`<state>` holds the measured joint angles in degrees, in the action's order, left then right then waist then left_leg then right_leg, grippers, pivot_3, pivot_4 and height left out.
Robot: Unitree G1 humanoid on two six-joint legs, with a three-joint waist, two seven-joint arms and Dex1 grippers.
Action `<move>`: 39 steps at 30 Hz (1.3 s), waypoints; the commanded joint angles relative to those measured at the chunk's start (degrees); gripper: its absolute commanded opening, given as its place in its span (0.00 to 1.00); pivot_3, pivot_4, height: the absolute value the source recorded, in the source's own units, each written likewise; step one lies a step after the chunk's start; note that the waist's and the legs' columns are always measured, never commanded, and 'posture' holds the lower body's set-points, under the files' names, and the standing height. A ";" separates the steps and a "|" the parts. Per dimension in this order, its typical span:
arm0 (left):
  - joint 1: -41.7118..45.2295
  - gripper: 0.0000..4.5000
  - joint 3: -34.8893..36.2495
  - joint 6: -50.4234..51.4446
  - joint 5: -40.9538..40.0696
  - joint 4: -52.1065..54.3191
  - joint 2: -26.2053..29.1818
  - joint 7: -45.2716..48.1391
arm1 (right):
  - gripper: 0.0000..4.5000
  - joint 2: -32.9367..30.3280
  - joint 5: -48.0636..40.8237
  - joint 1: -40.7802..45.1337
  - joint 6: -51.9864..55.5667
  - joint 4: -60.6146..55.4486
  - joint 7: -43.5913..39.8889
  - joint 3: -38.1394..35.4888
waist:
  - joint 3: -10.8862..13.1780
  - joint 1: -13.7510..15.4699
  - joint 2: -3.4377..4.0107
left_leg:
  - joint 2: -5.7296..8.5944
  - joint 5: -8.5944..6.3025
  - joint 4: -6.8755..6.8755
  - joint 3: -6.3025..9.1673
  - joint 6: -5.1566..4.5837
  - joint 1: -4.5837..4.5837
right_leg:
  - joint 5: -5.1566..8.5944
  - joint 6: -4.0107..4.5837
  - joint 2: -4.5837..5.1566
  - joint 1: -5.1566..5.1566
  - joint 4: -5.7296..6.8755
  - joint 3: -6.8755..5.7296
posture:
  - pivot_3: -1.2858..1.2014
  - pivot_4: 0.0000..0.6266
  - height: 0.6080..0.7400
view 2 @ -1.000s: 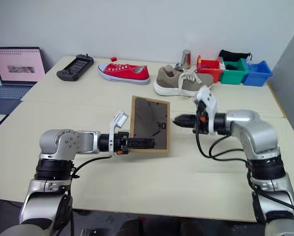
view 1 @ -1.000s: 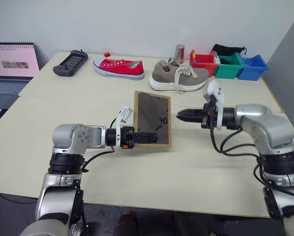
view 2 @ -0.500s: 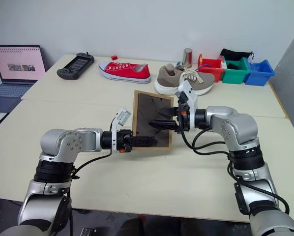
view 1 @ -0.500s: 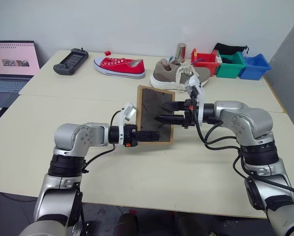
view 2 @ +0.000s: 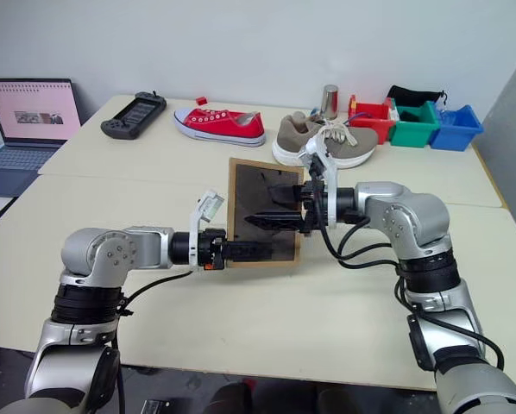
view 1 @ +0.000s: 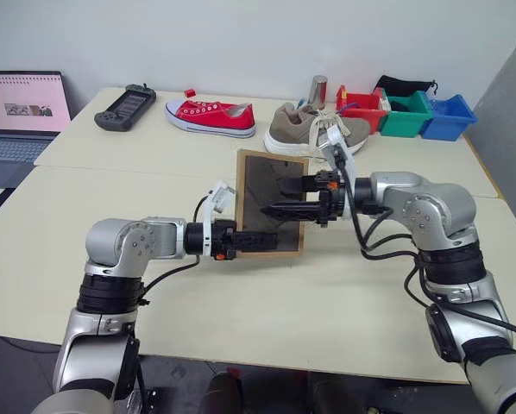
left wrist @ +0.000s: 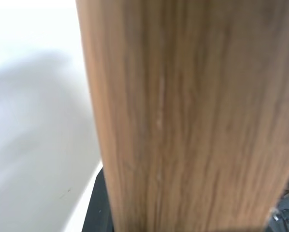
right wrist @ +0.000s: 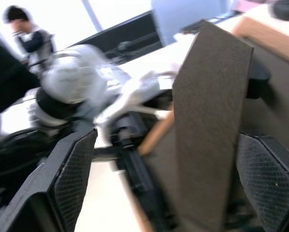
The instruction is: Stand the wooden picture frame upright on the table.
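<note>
The easel stand [right wrist: 209, 121] sticks out from the back of the frame. Next, my right gripper moves back clear of the stand and grabs the frame's free side edge [view 1: 301, 238].
The wooden picture frame [view 1: 256, 183] is held nearly upright over the table [view 1: 344, 302], its dark back facing me. My left gripper [view 1: 262, 241] is shut on the frame's left wooden edge, which fills the left wrist view as a wood strip [left wrist: 183, 116]. My right gripper [view 1: 273, 197] reaches in from the right and is open against the back. In the right wrist view its two fingers [right wrist: 74, 179] stand on either side of the easel stand [right wrist: 209, 121], which juts out from the back. The picture side is hidden.
Along the table's far side lie a game controller [view 1: 124, 108], a red sneaker [view 1: 210, 117], a grey-brown shoe [view 1: 314, 131], a metal cup [view 1: 316, 89] and red, green and blue bins [view 1: 405, 114]. A laptop [view 1: 21, 112] sits far left. A person [right wrist: 26, 29] stands beyond.
My right gripper went from shut to open and moved left onto the frame's back, its fingers now astride the easel stand. The left gripper kept its hold on the frame.
</note>
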<state>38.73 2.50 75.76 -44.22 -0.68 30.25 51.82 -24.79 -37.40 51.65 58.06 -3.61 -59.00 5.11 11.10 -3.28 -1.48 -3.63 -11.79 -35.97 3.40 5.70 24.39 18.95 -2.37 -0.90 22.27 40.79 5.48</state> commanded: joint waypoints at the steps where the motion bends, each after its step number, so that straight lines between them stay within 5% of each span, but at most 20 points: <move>1: -0.21 0.23 2.17 -0.60 -2.12 1.61 -0.63 -0.52 | 0.99 -1.17 -1.83 0.61 -0.40 -1.71 -1.74 -0.32 | 0.00 -0.03 0.00 | 0.00 0.00 0.00 0.00 0.00 0.00 | 0.00 0.00 0.00 0.00 0.00 0.00 | 0.52 0.24 1.00; 13: -2.35 0.23 4.69 0.27 -5.05 4.28 -2.46 -4.69 | 0.99 -7.22 -3.30 -2.55 1.13 -3.23 -0.18 -4.05 | 0.00 0.05 0.00 | 0.00 0.00 -0.01 0.00 0.00 0.04 | 0.00 0.00 0.01 0.00 -0.04 0.01 | 0.52 0.24 1.00; 25: -1.32 0.23 3.14 0.27 -5.88 5.07 -2.14 -4.06 | 0.99 -3.04 0.23 -0.04 -3.86 0.44 3.34 -1.20 | 0.00 -0.04 0.00 | 0.00 0.00 -0.01 -0.01 0.00 0.03 | 0.00 0.00 -0.01 0.01 -0.04 0.02 | 0.52 0.24 1.00; 30: -1.31 0.23 4.13 0.06 -6.11 3.33 -1.62 -4.39 | 0.99 -5.20 -7.35 -0.18 2.48 -5.45 -1.46 -2.64 | 0.00 0.04 0.00 | -0.01 0.00 0.00 0.01 0.00 0.04 | 0.00 0.00 -0.01 0.02 -0.03 0.00 | 0.52 0.24 1.00; 39: -2.62 0.23 4.23 -0.26 -6.37 4.24 -2.18 -5.85 | 0.99 -8.25 -6.42 -1.88 1.35 -5.01 -2.38 -1.08 | 0.00 0.04 -0.01 | 0.00 0.00 -0.01 0.01 0.00 0.05 | 0.00 0.00 0.00 0.01 -0.07 0.01 | 0.52 0.24 1.00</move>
<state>35.62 4.75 76.11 -49.17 1.69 27.90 46.45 -32.84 -43.89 49.66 61.00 -8.51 -60.74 4.12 11.10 -3.23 -1.48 -3.64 -11.79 -35.99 3.41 5.70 24.44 18.95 -2.37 -0.90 22.28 40.72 5.49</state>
